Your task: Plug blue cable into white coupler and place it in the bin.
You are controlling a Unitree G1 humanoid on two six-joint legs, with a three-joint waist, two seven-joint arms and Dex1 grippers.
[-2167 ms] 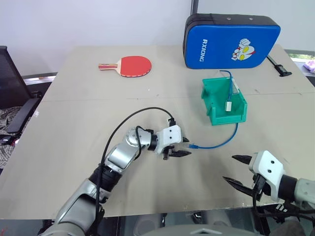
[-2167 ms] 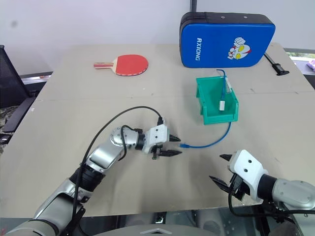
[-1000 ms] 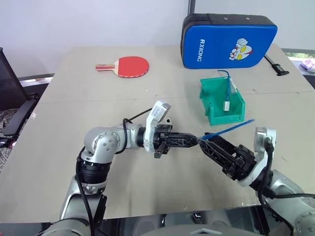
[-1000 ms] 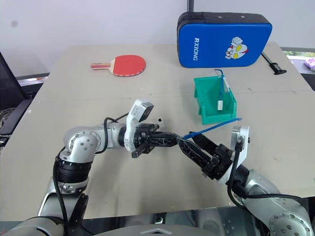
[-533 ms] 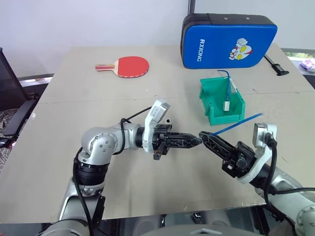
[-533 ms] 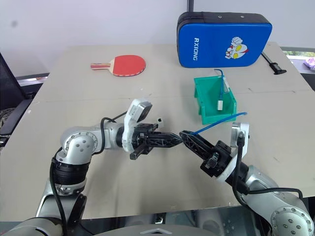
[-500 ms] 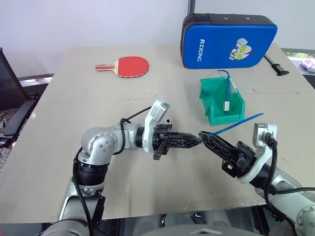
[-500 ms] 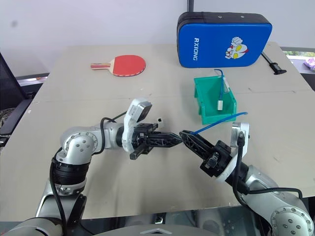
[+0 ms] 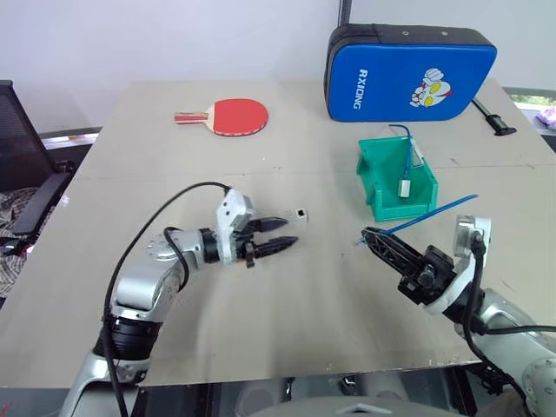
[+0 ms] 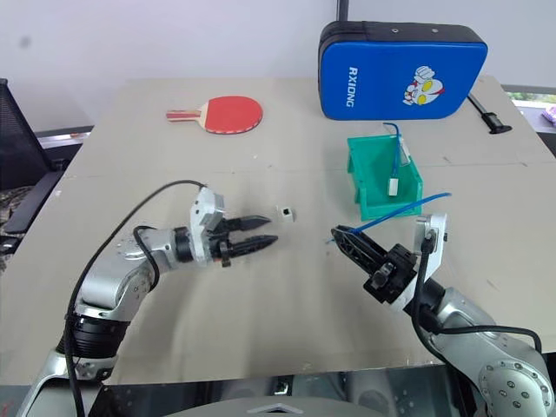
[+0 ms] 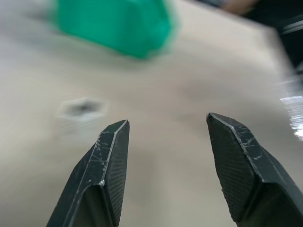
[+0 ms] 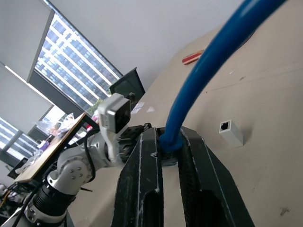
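Observation:
My gripper will carry the plugged blue cable, and the white coupler [image 9: 301, 215] should come along on that cable's end, because the bin's other cable holds a white block [image 9: 404, 188].
My right gripper [image 9: 368, 235] is shut on the plug end of the blue cable [image 9: 434, 215], held above the table near the front right. The rest of the cable sticks out up and to the right, in front of the green bin [image 9: 375, 184]. In the right wrist view the blue cable [image 12: 208, 71] rises from between the closed fingers of the right gripper [image 12: 169, 136]. The white coupler [image 9: 301, 213] lies loose on the table, its dark socket showing [image 12: 231, 131]. My left gripper [image 9: 280, 234] is open and empty, just left of the coupler and apart from it [image 11: 80, 108].
Inside the bin lies another blue cable with a white block [image 9: 404, 186] on its end. A big blue padded case [image 9: 408, 71] stands behind the bin, and a red paddle [image 9: 234, 116] lies at the far left. A black tool [image 9: 493, 117] lies at the far right.
My left gripper has opened and pulled back to the left and down, away from the cable end. The right gripper has closed on the cable.

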